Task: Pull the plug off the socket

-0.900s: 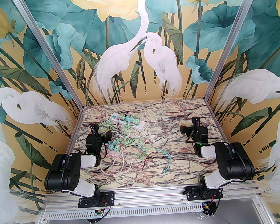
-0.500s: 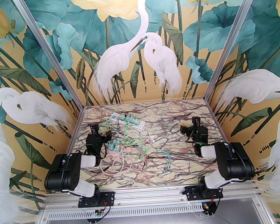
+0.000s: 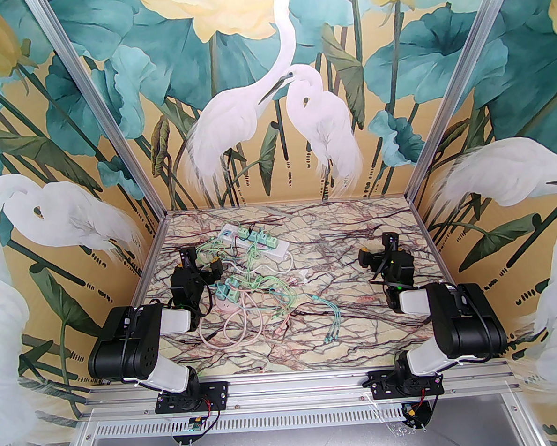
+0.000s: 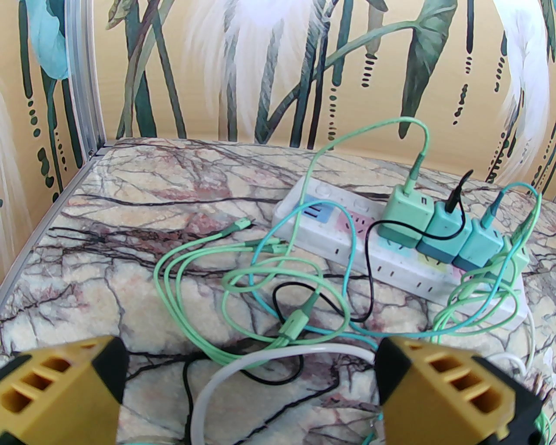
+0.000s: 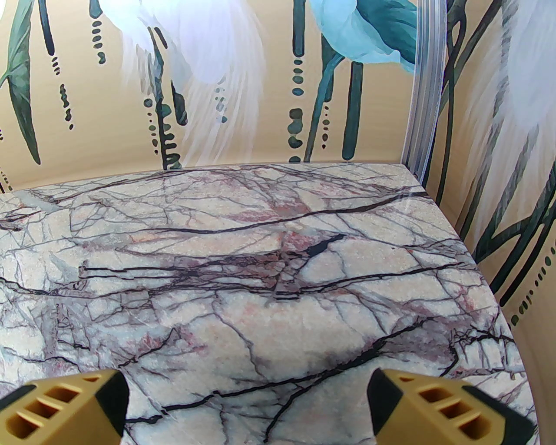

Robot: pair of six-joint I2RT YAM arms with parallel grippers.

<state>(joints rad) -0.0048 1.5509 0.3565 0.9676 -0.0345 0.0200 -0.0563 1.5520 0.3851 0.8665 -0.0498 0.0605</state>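
The pink round socket is next to my left arm and far from my right gripper, so my left gripper should back away and my right gripper should reach over and pull the socket toward the middle by its cables.
A white power strip socket lies at the back left of the marble table, with several green and teal plugs standing in a row in it. In the left wrist view the strip lies ahead to the right, and its nearest plug is light green. My left gripper hangs open just left of the strip; its yellow fingertips stand wide apart over loose cables. My right gripper is open over bare marble on the right, holding nothing.
A small pink round socket carrying green plugs sits near the left arm. Tangled green, teal, black and pink cables spread across the middle. Aluminium posts and painted walls close in the table on three sides.
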